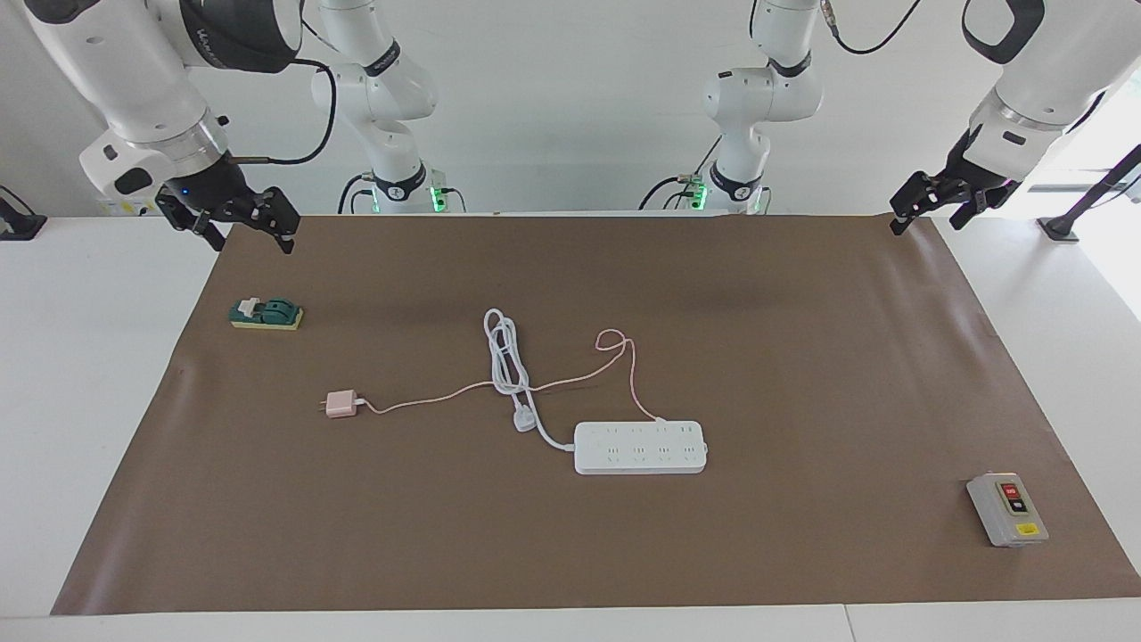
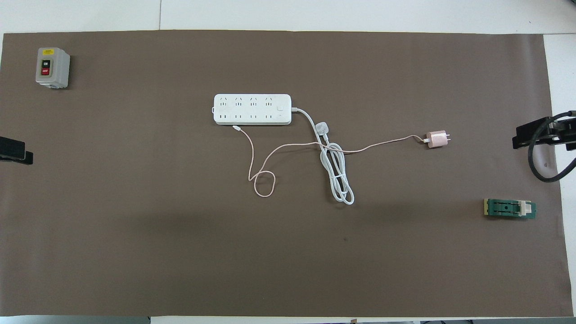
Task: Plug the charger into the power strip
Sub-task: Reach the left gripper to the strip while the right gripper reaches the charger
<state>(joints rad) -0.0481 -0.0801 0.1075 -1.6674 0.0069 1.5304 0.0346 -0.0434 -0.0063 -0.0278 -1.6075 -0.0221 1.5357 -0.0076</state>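
Observation:
The pink cable [image 2: 291,145] lies across the top of the white cord [image 2: 327,146]. The cable will slip free and leave the cord behind when I carry the charger.
The pale pink charger [image 1: 340,404] [image 2: 435,139] lies on the brown mat, toward the right arm's end of the table, its prongs pointing away from the power strip. Its thin pink cable [image 1: 615,343] [image 2: 263,184] runs across to the strip and loops near the strip's nearer edge. The white power strip [image 1: 640,448] [image 2: 252,109] lies flat mid-table, its sockets bare. My right gripper [image 1: 252,242] [image 2: 540,135] is open and empty, raised over the mat's corner. My left gripper [image 1: 927,223] [image 2: 15,150] is open and empty, raised near the middle of the mat's opposite side edge.
The strip's white three-pin plug [image 1: 524,419] [image 2: 322,129] and coiled thick cord lie between charger and strip, crossing the pink cable. A green and yellow switch block [image 1: 266,314] [image 2: 510,208] lies near the right gripper. A grey button box [image 1: 1007,508] [image 2: 52,67] stands at the left arm's end.

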